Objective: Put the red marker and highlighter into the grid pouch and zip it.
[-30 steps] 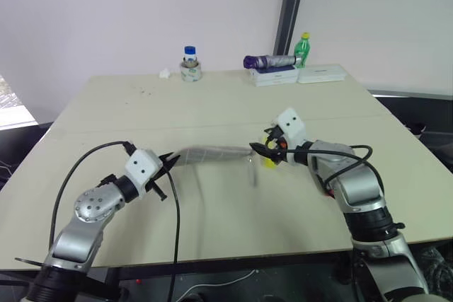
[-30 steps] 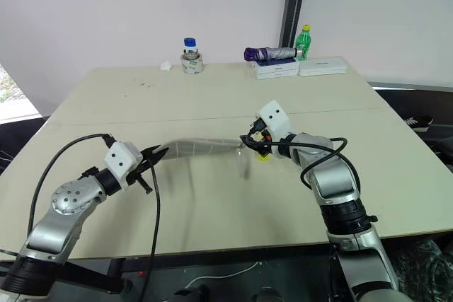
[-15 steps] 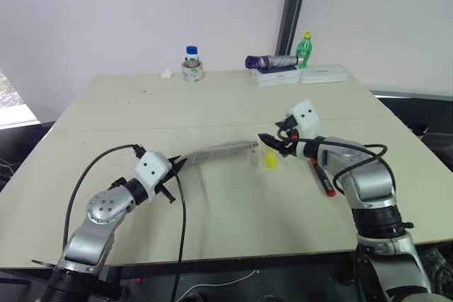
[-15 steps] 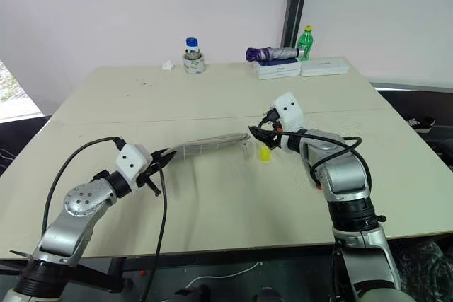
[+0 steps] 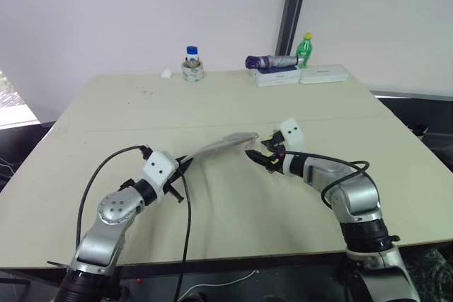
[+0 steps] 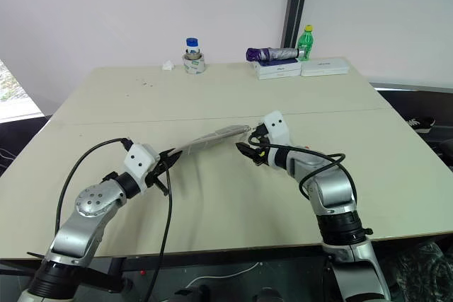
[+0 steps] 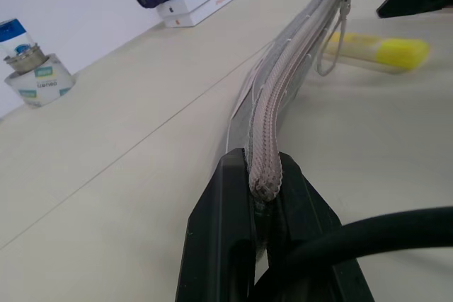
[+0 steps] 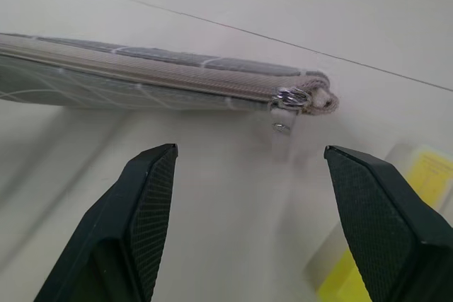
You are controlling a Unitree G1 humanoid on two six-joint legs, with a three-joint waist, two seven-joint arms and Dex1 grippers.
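Observation:
The grid pouch is closed, and its zipper pull is at the pouch's far end [image 8: 289, 99]. My right gripper should pull the zipper's tab toward my left gripper before putting the highlighter in.
The grid pouch [image 5: 219, 145] hangs stretched above the table, edge-on, zipper side up. My left gripper [image 5: 178, 166] is shut on its near end [image 7: 260, 175]. The far end carries the zipper pull [image 8: 287, 104] with a short cord. My right gripper [image 5: 256, 157] stands open just in front of and below that end, nothing between its fingers [image 8: 148, 203]. The yellow highlighter [image 7: 382, 51] lies on the table beside the right gripper. The red marker is hidden.
At the table's far edge stand a blue-capped jar [image 5: 191, 65], a white box with a purple umbrella on it [image 5: 272, 68], a green bottle [image 5: 304, 46] and a second white box [image 5: 323, 73]. A black cable [image 5: 185, 217] loops from my left arm.
My right gripper has dropped and come left to the pouch's zipper end, now covering the highlighter in the eye views. The right arm now hides the red marker. The left gripper keeps its hold.

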